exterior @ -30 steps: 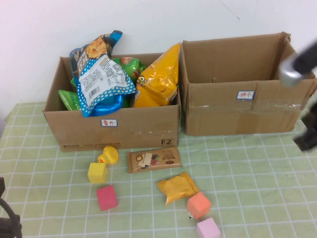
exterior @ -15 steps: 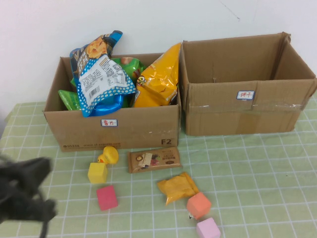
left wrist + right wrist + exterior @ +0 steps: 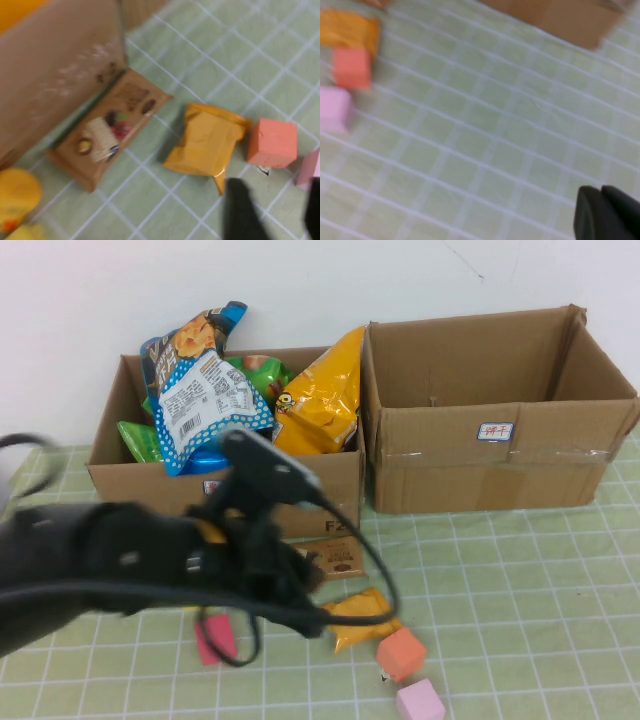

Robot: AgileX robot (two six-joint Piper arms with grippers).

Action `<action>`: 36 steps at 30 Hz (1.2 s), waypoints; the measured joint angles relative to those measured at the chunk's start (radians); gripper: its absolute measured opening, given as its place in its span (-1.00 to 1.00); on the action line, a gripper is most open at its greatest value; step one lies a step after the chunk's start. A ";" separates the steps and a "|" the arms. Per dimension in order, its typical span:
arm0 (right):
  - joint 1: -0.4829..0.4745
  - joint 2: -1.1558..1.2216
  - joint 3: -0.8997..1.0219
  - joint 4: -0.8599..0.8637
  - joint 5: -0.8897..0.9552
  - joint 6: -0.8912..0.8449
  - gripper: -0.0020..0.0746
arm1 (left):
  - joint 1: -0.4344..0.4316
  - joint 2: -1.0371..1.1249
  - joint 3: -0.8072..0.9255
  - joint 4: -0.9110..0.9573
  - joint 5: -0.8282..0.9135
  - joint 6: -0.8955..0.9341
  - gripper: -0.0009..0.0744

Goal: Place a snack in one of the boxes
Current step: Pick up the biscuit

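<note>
My left gripper is going down, and open cloth [image 3: 154, 139] lies between the orange-yellow snack packet and the brown snack bar, so I keep lowering the gripper until its open fingers are on both sides of the packet [image 3: 361, 604].
Two brown cardboard boxes stand at the back: the left box [image 3: 130, 505] is stuffed with snack bags, and the right box [image 3: 450, 475] looks empty. A brown snack bar [image 3: 107, 132] lies by the left box's front wall. Beside the bar rests an orange-yellow snack packet [image 3: 362, 618] [image 3: 207, 142]. My left arm [image 3: 150, 560] reaches across the table in front of the left box. The left gripper [image 3: 277, 215] hovers open just past the packet's end, with nothing between its fingers. My right gripper [image 3: 605, 215] is shut and empty over bare cloth, outside the high view.
An orange cube [image 3: 401, 654] and a lilac cube [image 3: 419, 701] sit close to the packet. A magenta cube [image 3: 215, 638] shows under the left arm. A yellow toy [image 3: 17, 195] lies near the bar. A green checked cloth [image 3: 520, 600] covers the table.
My left arm has swept in from the lower left to above the snacks, and its gripper has opened. The right arm, at the right edge a second ago, has left the high view.
</note>
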 joint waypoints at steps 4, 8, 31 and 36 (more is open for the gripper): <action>0.000 -0.086 0.002 -0.064 0.132 0.000 -0.93 | -0.051 0.153 -0.088 0.055 0.027 0.014 0.23; 0.000 -0.140 0.008 -0.104 0.178 0.002 -0.93 | -0.086 0.304 -0.189 0.101 0.045 0.003 0.44; 0.000 -0.157 0.060 -0.193 0.138 0.036 -0.93 | -0.093 0.676 -0.540 0.419 0.333 -0.175 0.45; 0.000 -0.157 0.060 -0.212 0.138 0.063 -0.93 | -0.093 0.702 -0.542 0.433 0.346 -0.166 0.44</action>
